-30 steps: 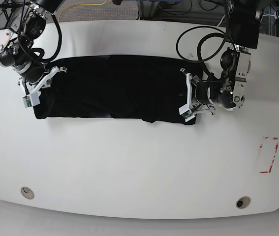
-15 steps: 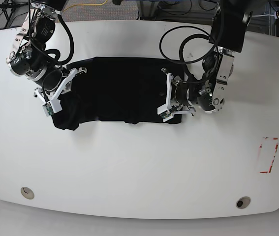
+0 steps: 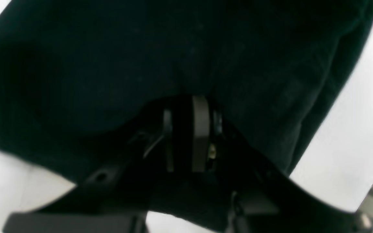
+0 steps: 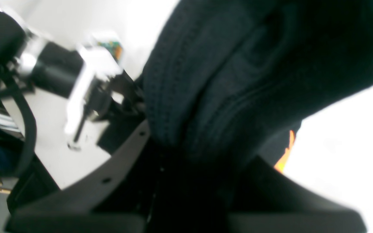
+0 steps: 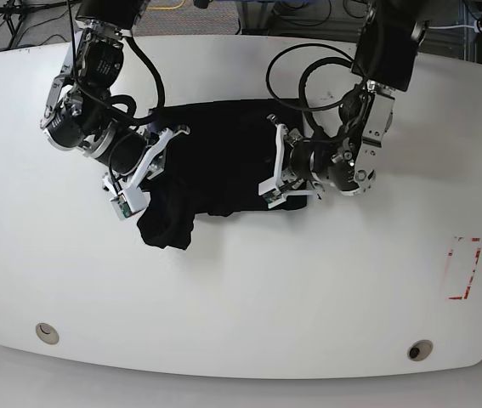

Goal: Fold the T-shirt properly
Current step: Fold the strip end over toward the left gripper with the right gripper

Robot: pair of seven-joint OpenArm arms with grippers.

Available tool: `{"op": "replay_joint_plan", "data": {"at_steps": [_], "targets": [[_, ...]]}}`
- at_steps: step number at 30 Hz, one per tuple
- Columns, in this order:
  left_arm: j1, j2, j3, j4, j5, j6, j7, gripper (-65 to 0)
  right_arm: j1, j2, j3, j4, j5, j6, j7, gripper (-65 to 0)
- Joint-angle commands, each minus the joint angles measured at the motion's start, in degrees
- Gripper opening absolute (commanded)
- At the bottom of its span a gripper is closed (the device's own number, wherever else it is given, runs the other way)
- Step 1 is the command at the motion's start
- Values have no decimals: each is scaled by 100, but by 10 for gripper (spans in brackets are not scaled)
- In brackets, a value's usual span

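Observation:
My right gripper should keep carrying the hanging end [image 5: 167,225] inward until it meets the black T-shirt's middle [image 5: 228,161], which lies open beside that end.
The black T-shirt [image 5: 215,157] lies bunched on the white table [image 5: 241,280], drawn in from both ends. My right gripper [image 5: 149,170], on the base view's left, is shut on one end; a fold of cloth [image 5: 166,225] hangs below it. In the right wrist view the ribbed fabric [image 4: 212,84] runs into the shut gripper [image 4: 180,155], and an orange bit of the print [image 4: 285,155] shows at its edge. My left gripper [image 5: 275,166] is shut on the other end. In the left wrist view black cloth [image 3: 173,51] shows behind the gripper's fingers [image 3: 186,106].
A red marked rectangle [image 5: 464,268] is on the table at the right. Two round holes [image 5: 47,332] [image 5: 419,349] sit near the front edge. Cables loop off both arms near the table's back edge [image 5: 309,76].
Both grippers have moved inward toward the table's middle with the shirt's ends in them. The shirt has gone from a long flat band to a short bunched one.

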Motion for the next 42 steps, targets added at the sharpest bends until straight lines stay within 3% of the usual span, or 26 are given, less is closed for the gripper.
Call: {"op": "replay_joint_plan", "data": {"at_steps": [1,5,13,28,35,38,42], "targets": [[-203,71,-7,-71,102,-6,22,-596,87,-17,-145,91,146,27,151,-644],[-334,256,-121,-177,110,-6,22,-596,87,-8,-418,82,67,18,151,-644],[-449,282,-279,-177,93,-6,57,-594,87,-17,-682,12,-451,45,283,-644],[-457,282,-297,-159,75,-6,57,-594,78,-131,-840,-146,-478,18,485,-642],[-440,282,-666,289,-21,-6,66,-574,61,-166,-1007,-146,-504,18,476,-642],[-440,256,-903,403,-312,-6,66,-549,61,-166,-1156,-146,-522,9,476,-609],[-440,150,-1352,430,-681,-6,66,-544,61,-175,-1411,-146,-531,1,485,-460]]}}
